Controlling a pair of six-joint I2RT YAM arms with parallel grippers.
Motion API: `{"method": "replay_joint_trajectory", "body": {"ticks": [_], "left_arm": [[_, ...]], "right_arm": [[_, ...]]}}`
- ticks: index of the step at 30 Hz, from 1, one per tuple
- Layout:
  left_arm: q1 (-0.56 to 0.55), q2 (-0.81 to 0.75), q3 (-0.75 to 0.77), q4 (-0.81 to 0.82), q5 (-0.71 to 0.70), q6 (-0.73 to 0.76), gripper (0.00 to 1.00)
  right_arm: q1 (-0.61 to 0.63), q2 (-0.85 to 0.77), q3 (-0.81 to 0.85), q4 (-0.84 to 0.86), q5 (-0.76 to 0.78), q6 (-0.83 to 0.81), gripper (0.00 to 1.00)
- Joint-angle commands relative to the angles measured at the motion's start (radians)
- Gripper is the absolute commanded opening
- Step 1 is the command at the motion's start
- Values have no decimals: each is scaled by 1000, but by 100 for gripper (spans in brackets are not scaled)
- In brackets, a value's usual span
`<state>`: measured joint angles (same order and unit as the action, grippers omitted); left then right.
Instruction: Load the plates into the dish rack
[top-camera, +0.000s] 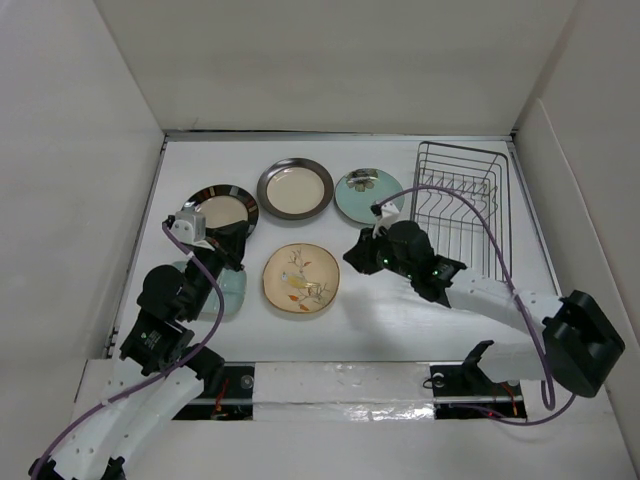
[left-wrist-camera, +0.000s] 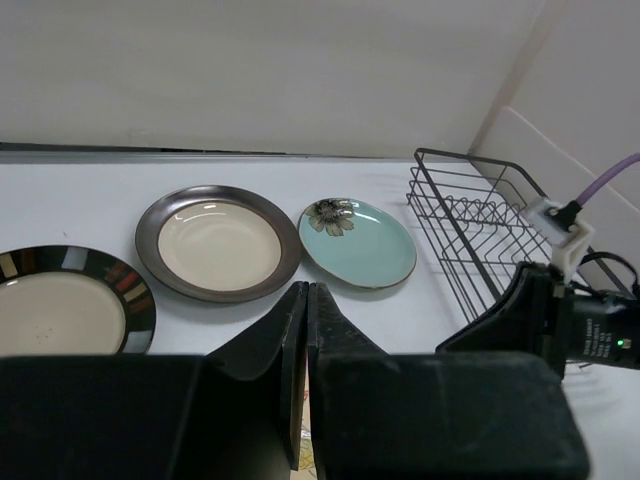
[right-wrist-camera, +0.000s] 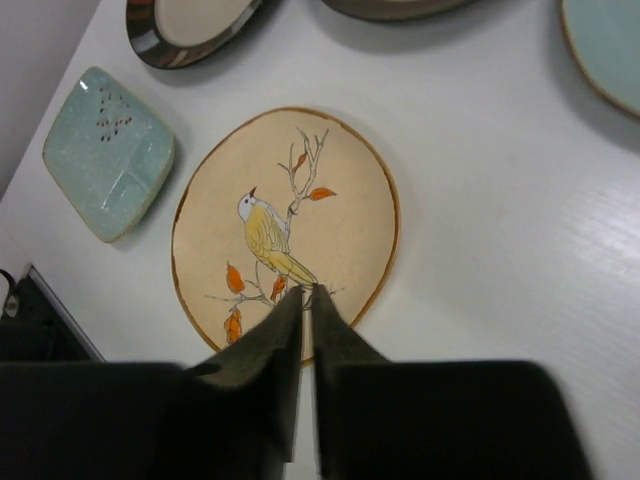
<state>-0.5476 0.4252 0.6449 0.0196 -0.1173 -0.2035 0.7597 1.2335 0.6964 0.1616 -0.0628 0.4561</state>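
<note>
The wire dish rack (top-camera: 460, 215) is far from my left gripper. My right gripper should take the cream bird plate by its rack-side rim (top-camera: 337, 280) and load it upright.
The cream bird plate (top-camera: 301, 278) lies flat at the table's centre and fills the right wrist view (right-wrist-camera: 285, 225). My right gripper (top-camera: 350, 254) is shut and empty, its tips (right-wrist-camera: 308, 292) hovering over the plate's right edge. My left gripper (top-camera: 238, 243) is shut and empty (left-wrist-camera: 307, 290), between the dark-rimmed plate (top-camera: 222, 208) and the bird plate. A silvery-rimmed plate (top-camera: 295, 188) and a teal flower plate (top-camera: 368, 194) lie at the back. A pale green plate (top-camera: 228, 292) is partly under my left arm. The wire dish rack (top-camera: 462, 205) stands empty at the right.
White walls close in the table on the left, back and right. The right arm's purple cable (top-camera: 470, 215) arcs over the rack. In the left wrist view the right arm (left-wrist-camera: 560, 320) sits in front of the rack (left-wrist-camera: 480, 235).
</note>
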Motion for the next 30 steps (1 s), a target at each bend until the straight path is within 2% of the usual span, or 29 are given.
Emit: {"method": "replay_joint_trajectory", "body": {"ticks": [1,2,3,4,5,8,9,14,16,18,24,25,26,28,29,30], "left_arm": [[3,4,-5,42,15,12,0],[3,4,-5,42,10,13,0],[3,7,-5,37,5,10,0],[3,9,-5,36,8,9,0],[3,12,-2,34,16,7,13],[3,15,-5,39,31,16,36],[3,17,-5,33,30,18,38],[3,23,-1,28,28,19,42],[3,23,-2,25,19,18,42],[3,24,-1,25,28,16,42],[3,11,-1,25,16,16,42],[3,9,-1,26,22,18,42],[3,7,-1,28,22,18,42],[3,6,-2,25,4,19,42],[3,4,-2,23,5,18,42],[3,1,-1,23,11,16,42]], "right_arm": [[-7,59,-18,93,-52,42,26],[-17,101,-20,104,-60,70,60],[-17,125,-18,127,-93,81,72],[-17,153,-6,131,-106,88,78],[-17,178,-3,139,-114,99,81],[-17,251,3,156,-109,162,81],[-17,282,2,171,-95,179,81],[-17,376,11,187,-71,254,70],[-17,432,9,229,-113,277,67],[-17,475,17,277,-161,286,58],[-17,596,20,395,-222,340,40],[-17,603,23,395,-218,340,36],[-17,603,18,397,-210,343,25],[-17,595,14,392,-190,346,14],[-17,590,17,388,-192,340,3],[-17,574,17,378,-183,332,0]]}}
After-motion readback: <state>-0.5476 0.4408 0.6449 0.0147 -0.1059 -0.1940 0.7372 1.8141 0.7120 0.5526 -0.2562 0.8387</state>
